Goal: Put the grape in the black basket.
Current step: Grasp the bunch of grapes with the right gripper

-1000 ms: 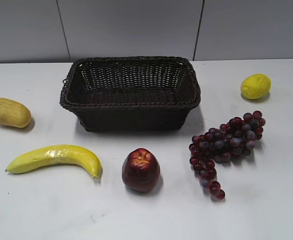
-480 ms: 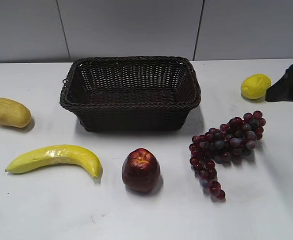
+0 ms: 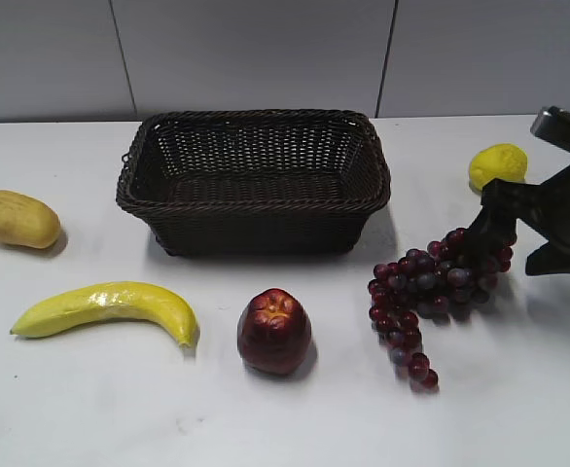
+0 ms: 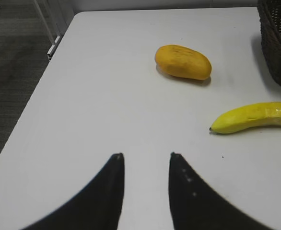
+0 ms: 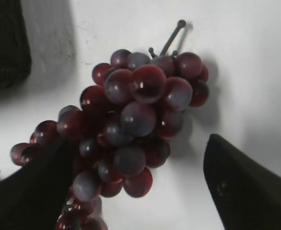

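Note:
My right gripper is going to lift the grape, and the grape's thin tail (image 3: 408,348) bends (image 3: 392,307) away from the grape's thick upper end, so the tail will hang down below my right gripper then.
The grape (image 3: 421,282), a long dark red-purple bunch, lies on the white table to the right of and in front of the black basket (image 3: 256,119). My right gripper (image 3: 518,238) is open and low over the bunch's thick upper end. In the right wrist view the grape (image 5: 140,96) sits between the spread fingers of my right gripper (image 5: 135,143); the left finger is against the bunch and the right one is apart from it. A corner of the basket (image 5: 6,43) shows at top left. My left gripper (image 4: 146,155) is open and empty over bare table, out of the exterior view.
A banana (image 3: 110,304), a dark red apple (image 3: 274,331), a yellow-brown oval fruit (image 3: 15,218) and a lemon (image 3: 497,167) lie around the basket. The left wrist view shows the oval fruit (image 4: 182,61), banana (image 4: 255,116), basket side (image 4: 277,43) and the table's left edge (image 4: 44,81).
My right arm has come in from the right edge and dropped down onto the upper end of the grape bunch, jaws open. The fruit and basket have not moved.

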